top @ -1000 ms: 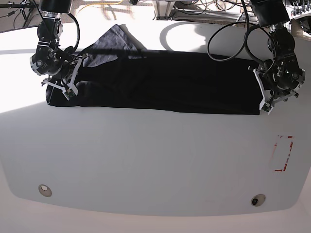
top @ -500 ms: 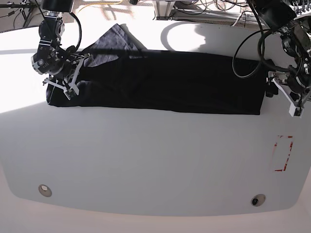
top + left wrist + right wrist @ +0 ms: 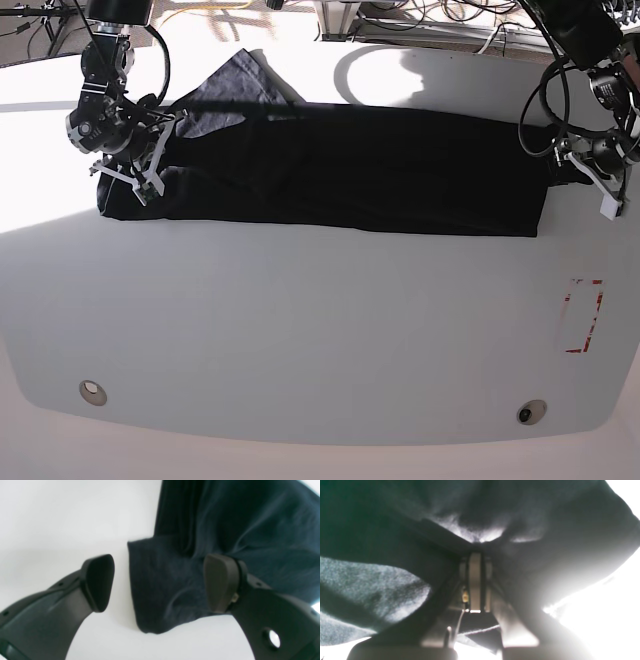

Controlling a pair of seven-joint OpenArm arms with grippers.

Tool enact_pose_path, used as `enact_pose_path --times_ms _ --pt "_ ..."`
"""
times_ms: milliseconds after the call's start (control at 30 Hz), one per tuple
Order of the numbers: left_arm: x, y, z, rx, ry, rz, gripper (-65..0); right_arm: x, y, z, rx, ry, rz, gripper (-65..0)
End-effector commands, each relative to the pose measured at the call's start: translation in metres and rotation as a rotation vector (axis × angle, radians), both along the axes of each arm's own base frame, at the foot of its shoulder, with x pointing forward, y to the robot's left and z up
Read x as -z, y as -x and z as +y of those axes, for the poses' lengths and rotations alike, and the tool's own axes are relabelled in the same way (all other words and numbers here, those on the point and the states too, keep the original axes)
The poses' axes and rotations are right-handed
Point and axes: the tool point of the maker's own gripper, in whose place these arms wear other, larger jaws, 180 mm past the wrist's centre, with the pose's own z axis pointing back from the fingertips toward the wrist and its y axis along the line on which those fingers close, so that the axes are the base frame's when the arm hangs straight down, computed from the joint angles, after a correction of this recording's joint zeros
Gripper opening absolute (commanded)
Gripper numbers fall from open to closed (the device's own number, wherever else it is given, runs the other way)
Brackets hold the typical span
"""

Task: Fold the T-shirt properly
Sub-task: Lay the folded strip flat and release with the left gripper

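Note:
Only the T-shirt's loose corner point(image 3: 156, 594) is between my left gripper's fingers, so I should move in and pinch its folded layers point(image 3: 190, 544) together before I fold this end over.
The black T-shirt point(image 3: 340, 165) lies folded into a long strip across the far half of the white table point(image 3: 320, 330), with one sleeve point(image 3: 232, 80) sticking out at the back left. My right gripper point(image 3: 133, 178) is at the strip's left end, shut on the cloth. In the right wrist view the cloth point(image 3: 382, 585) bunches around the closed fingers point(image 3: 475, 580). My left gripper point(image 3: 587, 185) stands open just off the strip's right end. In the left wrist view, a corner of the shirt point(image 3: 162, 592) lies on the table below the gap between the two pads point(image 3: 98, 582), held by neither.
A red-marked rectangle point(image 3: 583, 316) is on the table at the right. Two round fittings point(image 3: 92, 392) point(image 3: 530, 412) sit near the curved front edge. Cables and stands point(image 3: 420, 20) crowd the area behind the table.
My left gripper has opened, let go of the shirt's right end and moved off to the right. The right gripper stays shut on the left end, hardly moved.

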Motion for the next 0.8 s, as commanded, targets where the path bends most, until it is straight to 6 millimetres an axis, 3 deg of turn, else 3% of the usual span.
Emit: enact_pose_path --times_ms 0,167,500,767 --pt "-0.012 -0.009 0.007 -0.004 0.0 -0.044 -12.6 -0.008 -0.007 -0.004 -0.001 0.01 -0.031 -63.4" --pt "-0.006 -0.01 -0.001 0.02 0.008 -0.027 -12.6 -0.008 -0.007 -0.004 -0.001 0.01 -0.031 -63.4" --pt "0.009 -0.015 -0.044 0.151 0.032 0.017 -12.6 -0.008 -0.007 -0.004 -0.001 0.01 -0.031 -63.4" --pt "0.013 -0.015 -0.051 0.154 0.045 0.021 -13.1 -0.008 -0.007 -0.004 0.0 0.009 -0.029 -63.4"
